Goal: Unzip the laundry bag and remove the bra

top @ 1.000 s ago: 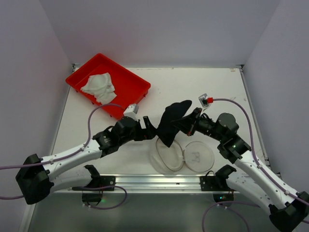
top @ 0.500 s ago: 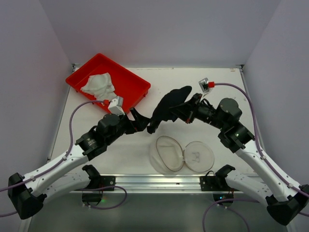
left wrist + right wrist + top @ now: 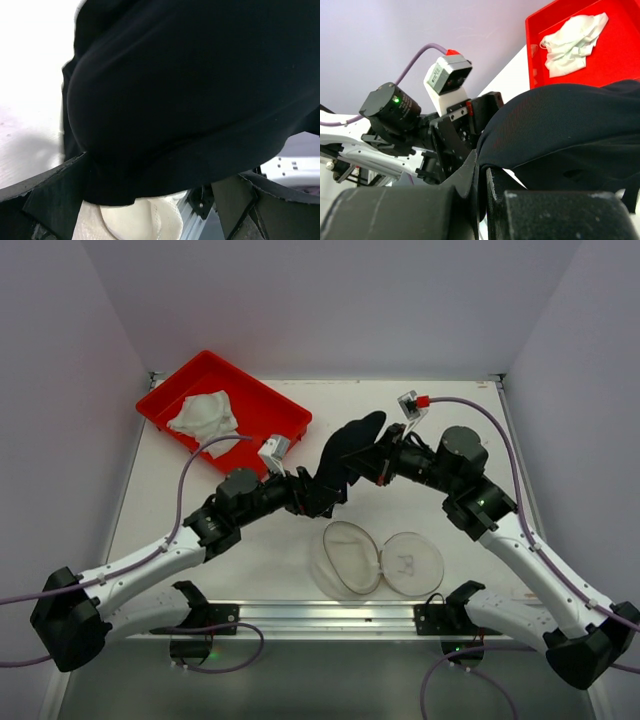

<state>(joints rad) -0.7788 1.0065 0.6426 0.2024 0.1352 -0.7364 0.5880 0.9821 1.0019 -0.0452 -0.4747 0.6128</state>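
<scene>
My right gripper is holding the black bra across from the red tray (image 3: 258, 412). My left gripper should grab the bra's lower end (image 3: 336, 478) to bring it there.
The black bra (image 3: 345, 455) hangs in the air above the table's middle. My right gripper (image 3: 377, 462) is shut on its edge, with the fabric pinched between the fingers in the right wrist view (image 3: 482, 167). My left gripper (image 3: 315, 495) is open with its jaws spread around the bra's lower end; the bra (image 3: 190, 100) fills that wrist view. The white round laundry bag (image 3: 350, 558) lies open on the table near the front, its lid (image 3: 412, 562) with the small dark bra drawing folded out to the right. Its mesh (image 3: 140, 220) shows under the bra.
A red tray (image 3: 270, 410) stands at the back left with a crumpled white cloth (image 3: 205, 420) in it; the tray (image 3: 620, 55) also shows in the right wrist view. A metal rail (image 3: 330, 615) runs along the near table edge.
My right gripper has carried the bra up and back-left, away from the bag. My left arm swung out left, then came back in, its open jaws now around the bra's lower end.
</scene>
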